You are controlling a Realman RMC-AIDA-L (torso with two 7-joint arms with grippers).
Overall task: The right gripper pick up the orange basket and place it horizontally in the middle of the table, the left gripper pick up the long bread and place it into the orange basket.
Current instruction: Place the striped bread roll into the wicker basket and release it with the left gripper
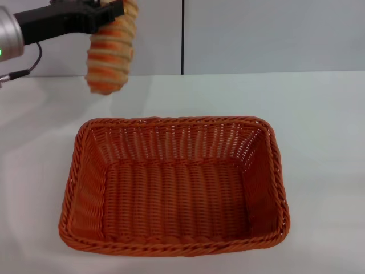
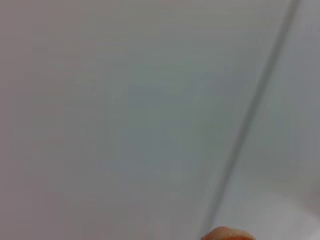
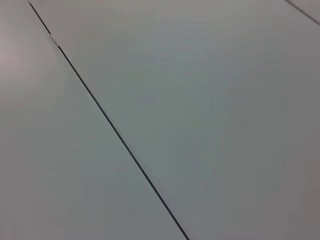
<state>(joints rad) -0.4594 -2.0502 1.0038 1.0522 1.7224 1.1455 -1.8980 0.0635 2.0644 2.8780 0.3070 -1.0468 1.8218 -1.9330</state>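
Observation:
The long bread [image 1: 109, 61] hangs by its top end and the orange basket is empty, so my left gripper should keep going over the basket's bottom [image 1: 175, 200] and let go there.
The orange basket [image 1: 174, 185] lies lengthwise across the middle of the white table [image 1: 319, 114], with nothing inside it. High at the upper left of the head view, my left gripper [image 1: 111, 10] is shut on the top end of the long bread [image 1: 109, 54]. The striped loaf hangs down from the gripper, in the air above the table just behind the basket's back-left corner. A small tip of the long bread [image 2: 227, 234] shows in the left wrist view. The right gripper is out of view.
A grey-white wall with a dark vertical seam [image 1: 182, 37] stands behind the table. A thin cable with a metal plug [image 1: 14, 74] hangs by the left arm. The right wrist view shows only wall panels and a seam.

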